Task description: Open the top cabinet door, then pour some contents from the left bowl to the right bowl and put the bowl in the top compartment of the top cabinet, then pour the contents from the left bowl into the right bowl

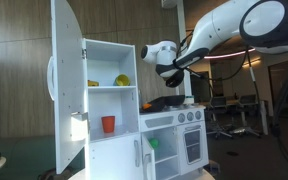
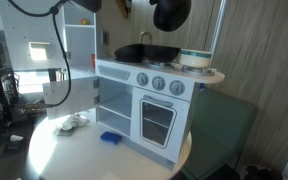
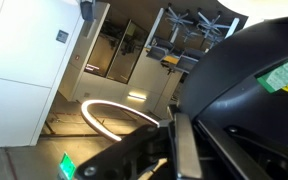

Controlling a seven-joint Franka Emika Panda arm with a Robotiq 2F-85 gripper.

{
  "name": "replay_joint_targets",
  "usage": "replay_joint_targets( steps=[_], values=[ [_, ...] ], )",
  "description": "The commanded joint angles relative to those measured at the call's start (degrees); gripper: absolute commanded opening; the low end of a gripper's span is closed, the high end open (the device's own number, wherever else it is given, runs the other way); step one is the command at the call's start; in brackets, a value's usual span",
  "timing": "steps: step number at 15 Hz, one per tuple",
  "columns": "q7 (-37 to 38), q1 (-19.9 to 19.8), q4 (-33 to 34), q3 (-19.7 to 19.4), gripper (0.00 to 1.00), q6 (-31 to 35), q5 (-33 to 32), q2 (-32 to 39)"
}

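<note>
My gripper is holding the large dark bowl steeply tilted beside the top cabinet, so I should raise it clear and level it before reaching the top compartment.
My gripper hangs high over the stove, just to the side of the top cabinet, and is shut on the rim of a large dark bowl. In an exterior view the held bowl is tilted steeply at the upper edge of the picture. One finger lies against its rim in the wrist view. The top cabinet door stands swung wide open. A yellow bowl rests in the top compartment. Below the gripper a dark shallow bowl sits on the stove top.
A red cup stands in the lower shelf space. The low stove unit with knobs carries a pale bowl at its far corner. On the round white table lie a blue item and a pale object.
</note>
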Motion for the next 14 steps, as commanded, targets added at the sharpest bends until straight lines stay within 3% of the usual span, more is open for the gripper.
replay_joint_targets(
  steps=[1,6,7,10,14],
  values=[
    [-0.87,0.14,-2.32,-0.91,0.01,2.38,-3.17,-1.09],
    [-4.0,0.09,-4.52,-1.37,0.01,5.89,-7.15,-1.5],
    [0.22,2.39,-11.81,0.78,0.01,2.41,-8.93,-4.42],
    [0.95,3.64,-16.76,2.16,0.01,0.57,-14.83,-5.82],
    [2.06,4.76,-21.92,3.33,0.01,-2.25,-18.01,-7.02]
  ],
)
